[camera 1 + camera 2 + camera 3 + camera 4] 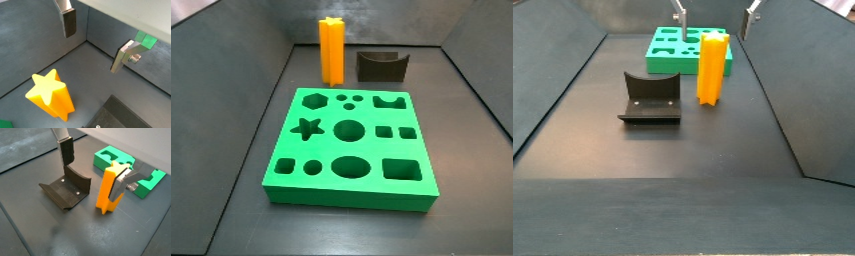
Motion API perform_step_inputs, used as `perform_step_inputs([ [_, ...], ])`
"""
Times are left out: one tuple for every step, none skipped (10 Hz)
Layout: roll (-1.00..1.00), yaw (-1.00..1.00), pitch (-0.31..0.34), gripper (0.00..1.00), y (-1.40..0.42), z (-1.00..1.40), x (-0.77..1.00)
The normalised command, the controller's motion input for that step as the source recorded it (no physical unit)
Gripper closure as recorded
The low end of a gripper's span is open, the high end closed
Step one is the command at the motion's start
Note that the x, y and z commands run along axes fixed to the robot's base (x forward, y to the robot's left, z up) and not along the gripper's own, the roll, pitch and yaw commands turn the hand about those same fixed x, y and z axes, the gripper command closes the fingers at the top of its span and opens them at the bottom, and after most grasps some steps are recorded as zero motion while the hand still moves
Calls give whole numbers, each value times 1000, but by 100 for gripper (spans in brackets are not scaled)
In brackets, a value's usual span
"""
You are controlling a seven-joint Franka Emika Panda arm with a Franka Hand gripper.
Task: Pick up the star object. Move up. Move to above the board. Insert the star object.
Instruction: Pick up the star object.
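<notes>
My gripper will make the board move a little when it pushes the star object in, because the board is lying flat with open floor around its edges.
The star object is a tall orange prism standing upright on the dark floor, beside the fixture. It also shows in both wrist views and in a side view. The board is a thick green block with shaped holes, lying flat; it also shows in a side view and a wrist view. My gripper hangs above the star object's top, open and empty. One finger overlaps the star object in that wrist view; whether they touch cannot be told.
The dark fixture with a curved notch stands beside the star object, and shows in a wrist view and a side view. Grey walls close in the floor on both sides.
</notes>
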Motion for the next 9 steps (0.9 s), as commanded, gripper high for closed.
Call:
perform_step_inputs([
  [51,0,54,0,0,0,17],
  [0,0,0,0,-40,0,0],
  [-6,160,0,0,-200,0,60],
  [3,380,0,0,-397,0,0],
  [61,471,-7,0,-489,23,0],
  [70,500,-7,0,-511,0,0],
  [56,483,-10,0,-529,0,97],
  [49,440,-10,0,-546,0,166],
  [53,369,-27,0,-494,0,89],
])
